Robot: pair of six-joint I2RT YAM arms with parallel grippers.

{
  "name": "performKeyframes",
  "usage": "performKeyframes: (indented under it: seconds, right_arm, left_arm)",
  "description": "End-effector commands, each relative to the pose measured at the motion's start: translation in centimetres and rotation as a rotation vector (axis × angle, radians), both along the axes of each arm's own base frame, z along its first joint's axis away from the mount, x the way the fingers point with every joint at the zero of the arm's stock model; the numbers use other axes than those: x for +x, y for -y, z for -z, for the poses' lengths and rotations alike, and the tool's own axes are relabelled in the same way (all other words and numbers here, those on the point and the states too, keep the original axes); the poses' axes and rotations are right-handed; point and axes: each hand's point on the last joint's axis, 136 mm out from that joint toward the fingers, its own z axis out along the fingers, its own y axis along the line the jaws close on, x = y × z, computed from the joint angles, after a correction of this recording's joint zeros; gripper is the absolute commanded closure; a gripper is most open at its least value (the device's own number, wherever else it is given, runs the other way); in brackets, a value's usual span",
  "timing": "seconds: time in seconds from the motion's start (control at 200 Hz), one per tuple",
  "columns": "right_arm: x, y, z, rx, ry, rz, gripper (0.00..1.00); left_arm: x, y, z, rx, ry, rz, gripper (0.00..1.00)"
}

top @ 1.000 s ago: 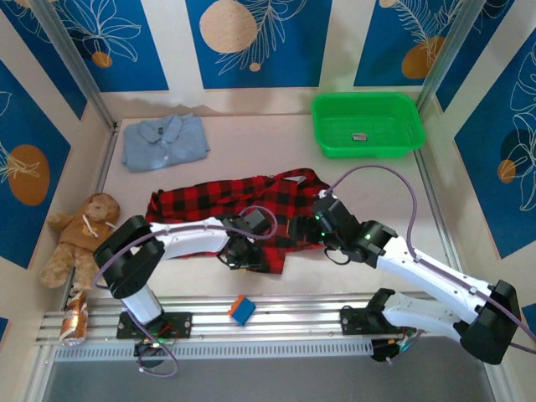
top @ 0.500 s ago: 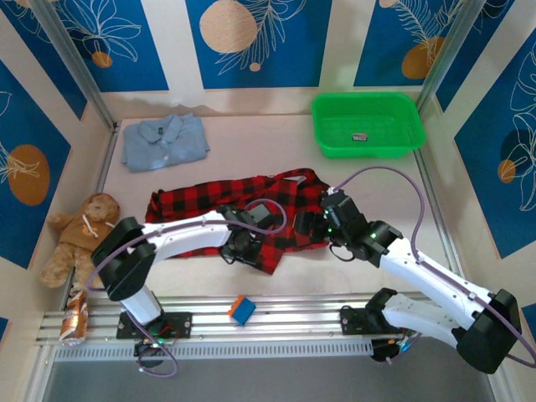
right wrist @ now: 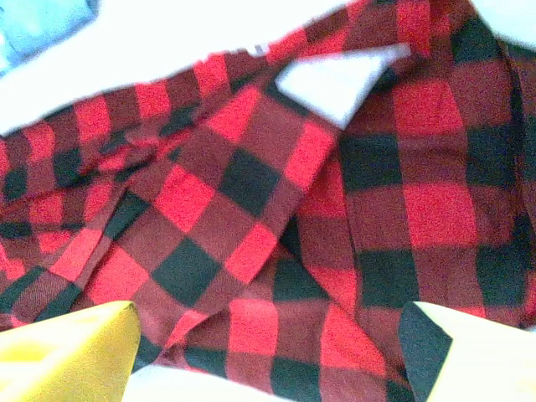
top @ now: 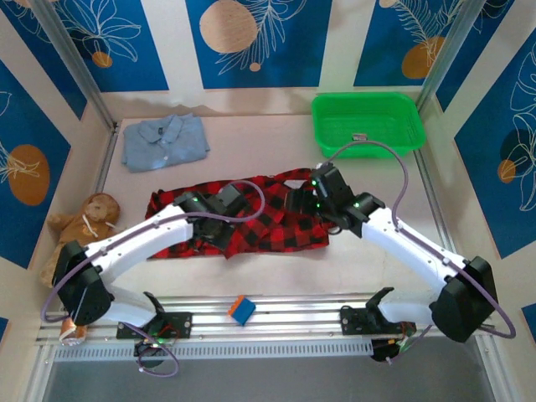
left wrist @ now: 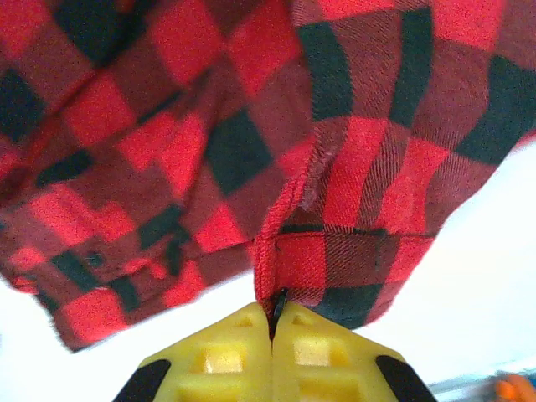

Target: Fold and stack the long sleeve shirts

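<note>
Next, I lay the sleeve along the shirt's far edge (top: 186, 188) with my left gripper before my right gripper turns the shirt, because the sleeve slants over the flannel shirt's near edge (top: 229, 253).
The red-and-black checked flannel shirt (top: 276, 230) lies crumpled across the middle of the table. My left gripper (top: 219, 219) is over its middle part. In the left wrist view its yellow fingers (left wrist: 226, 360) are shut on a hemmed edge of the flannel (left wrist: 167, 151), which hangs in folds from the grip. My right gripper (top: 297, 203) hovers over the shirt's right part. It is open, with the checked cloth (right wrist: 251, 184) spread beneath and between its fingers (right wrist: 75, 352). The light blue collared shirt (top: 165, 141) lies folded at the far left.
A green basket (top: 368, 124) with a small item inside stands at the far right. A teddy bear (top: 84, 226) sits at the left edge, with a can (top: 75, 322) near it. A blue block (top: 241, 309) rests on the front rail.
My left gripper closed on the flannel's near edge and moved it up and back toward the shirt's middle. My right gripper shifted farther back over the shirt, staying open.
</note>
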Motion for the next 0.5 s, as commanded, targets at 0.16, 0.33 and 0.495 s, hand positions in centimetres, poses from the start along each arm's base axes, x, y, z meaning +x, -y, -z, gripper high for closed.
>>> performKeyframes:
  seconds: [0.16,0.33,0.495]
  right_arm:
    - [5.7,-2.2,-0.6,-0.045,0.000,-0.063,0.19]
    - [7.8,-4.6,2.6,-0.051,-0.084,-0.103,0.24]
    - [8.7,-6.2,5.4,-0.059,-0.135,-0.142,0.31]
  left_arm:
    - [4.7,-5.9,-2.0,0.118,0.096,0.021,1.00]
    - [7.2,-6.7,-1.8,0.115,0.104,0.012,1.00]
    - [9.3,-7.6,-1.3,0.119,0.086,-0.019,1.00]
